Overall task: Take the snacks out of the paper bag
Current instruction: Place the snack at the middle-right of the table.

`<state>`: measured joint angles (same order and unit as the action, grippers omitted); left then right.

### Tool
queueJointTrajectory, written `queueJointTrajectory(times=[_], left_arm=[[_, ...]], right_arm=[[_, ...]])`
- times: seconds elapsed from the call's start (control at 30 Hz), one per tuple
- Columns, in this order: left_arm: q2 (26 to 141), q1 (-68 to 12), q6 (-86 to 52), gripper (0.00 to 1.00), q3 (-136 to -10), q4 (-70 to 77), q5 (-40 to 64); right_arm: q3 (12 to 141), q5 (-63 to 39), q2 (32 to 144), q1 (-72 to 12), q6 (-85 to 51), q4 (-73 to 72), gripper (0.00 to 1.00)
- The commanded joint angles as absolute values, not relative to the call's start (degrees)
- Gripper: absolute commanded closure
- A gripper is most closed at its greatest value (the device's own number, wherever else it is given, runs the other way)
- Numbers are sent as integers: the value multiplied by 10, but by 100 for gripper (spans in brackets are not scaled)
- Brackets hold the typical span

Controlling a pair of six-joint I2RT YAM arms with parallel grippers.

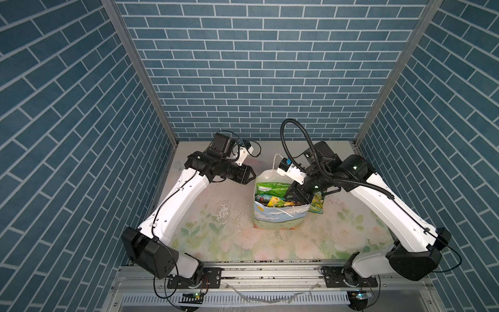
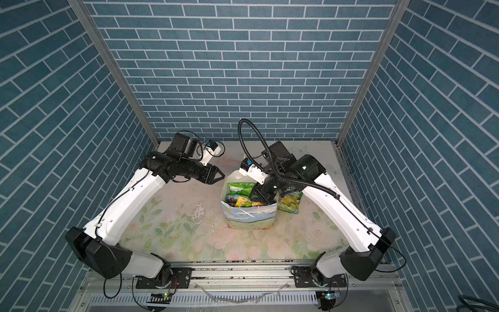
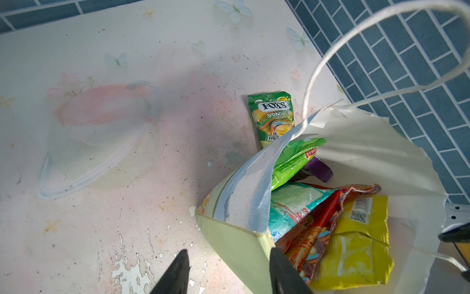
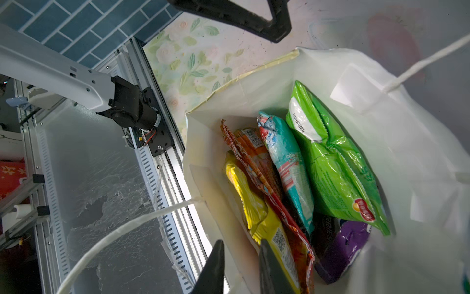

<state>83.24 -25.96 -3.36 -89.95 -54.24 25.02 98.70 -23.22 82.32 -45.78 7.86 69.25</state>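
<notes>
The yellow packet's top edge stands clear of the red-orange packet. My right gripper should keep going down toward the yellow packet (image 4: 264, 226) until its open fingers are on both sides of that edge (image 4: 246, 199).
The paper bag (image 1: 278, 216) (image 2: 251, 216) stands upright mid-table with its mouth open. Inside lean several snacks: a green Lay's bag (image 4: 335, 165), a teal packet (image 4: 287, 163), a red-orange packet (image 4: 269, 178), a yellow packet (image 4: 244, 198) and a purple one (image 4: 343, 244). A green FOX'S packet (image 3: 273, 114) (image 1: 316, 204) lies on the table right of the bag. My right gripper (image 4: 241, 241) (image 1: 302, 201) dips into the bag's mouth, open, its fingers both inside the front wall. My left gripper (image 3: 228, 250) (image 1: 252, 177) hangs open by the bag's back left corner, above its pale green side.
White cord handles (image 3: 356, 33) (image 4: 127, 224) arch over the bag's mouth. The floral table cover has a peeled patch (image 1: 224, 213) left of the bag. An aluminium rail (image 1: 270, 272) runs along the front edge. Blue brick walls enclose three sides.
</notes>
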Motion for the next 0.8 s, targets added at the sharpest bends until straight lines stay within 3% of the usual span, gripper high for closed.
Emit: queueJointTrajectory(times=[0.0,0.77], left_arm=[[821,-261,-43,47,-892,-528,245],[819,-260,-36,47,-885,-526,251]], right_arm=[[1011,-214,830,-470,117,714,75],[1033,-170,895,-517,130,703,72]])
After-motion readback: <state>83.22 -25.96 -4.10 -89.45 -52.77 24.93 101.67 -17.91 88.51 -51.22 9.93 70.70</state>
